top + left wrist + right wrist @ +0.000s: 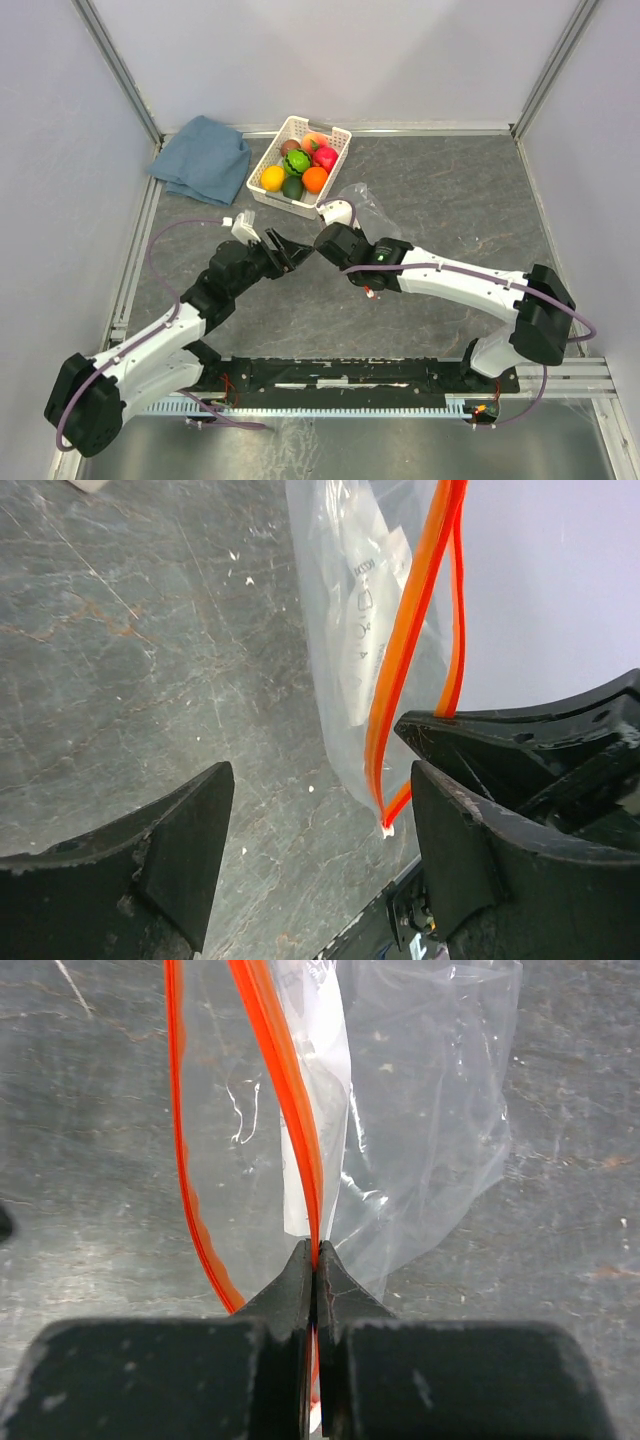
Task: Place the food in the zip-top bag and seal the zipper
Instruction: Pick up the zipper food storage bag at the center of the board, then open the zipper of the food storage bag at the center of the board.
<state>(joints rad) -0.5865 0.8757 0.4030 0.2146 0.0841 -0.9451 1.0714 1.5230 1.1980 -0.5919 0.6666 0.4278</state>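
The bag's zipper [316, 1222] is in a shallow pinch of my right gripper, so my left gripper should hold the zipper's free side [196, 1222] steady while my right gripper takes a deeper grip.
The clear zip-top bag [430, 1110] with a white label hangs from my right gripper [316, 1248], which is shut on one side of the orange-red zipper [285, 1080]. The bag's mouth stands apart, the other zipper side [185, 1160] bowing left. In the top view the bag [362, 205] lies beyond my right gripper [330, 238]. My left gripper [293, 250] is open, just left of the right one; its wrist view shows the zipper's end [388, 815] between its fingers, near the right finger [460, 830]. The food [298, 166] sits in the white basket.
A white slotted basket [337, 163] stands at the back centre, a little beyond the bag. A blue folded cloth [202, 158] lies at the back left. Grey walls and metal frame posts enclose the table on three sides.
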